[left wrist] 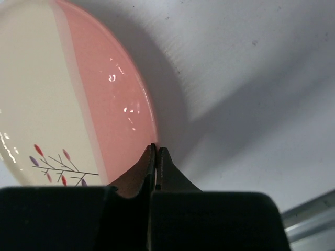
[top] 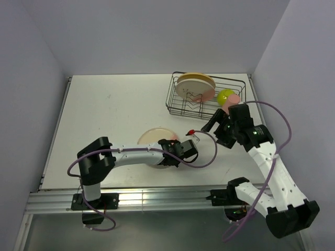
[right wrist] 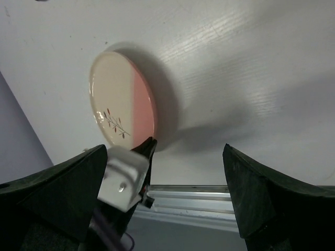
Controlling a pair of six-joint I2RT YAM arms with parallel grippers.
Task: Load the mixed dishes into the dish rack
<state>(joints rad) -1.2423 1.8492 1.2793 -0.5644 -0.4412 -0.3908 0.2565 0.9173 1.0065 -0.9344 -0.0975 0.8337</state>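
Observation:
My right gripper needs to take hold of the plate at its pink segment (top: 172, 136) before racking it, because the dish rack (top: 194, 106) is on my right gripper's side and my left gripper is holding the plate.
A cream plate with a pink segment and a sprig motif (top: 153, 137) lies at the table's middle front; it also shows in the left wrist view (left wrist: 78, 104) and the right wrist view (right wrist: 123, 102). My left gripper (top: 167, 151) is shut on its near pink rim (left wrist: 156, 149). The black wire dish rack (top: 230, 83) stands at the back right with one yellow and one cream plate (top: 194, 83) upright in its dividers. A lime-green bowl (top: 226, 95) and a pink cup (top: 234, 100) sit at its right end, the cup partly hidden. My right gripper (top: 217, 128) (right wrist: 165, 151) is open and empty, just in front of the rack.
An aluminium rail (top: 157, 198) runs along the table's near edge. Grey walls close in the left, back and right sides. Purple cables (top: 209, 151) loop from both arms, the left arm's between the two grippers and the right arm's out to the right.

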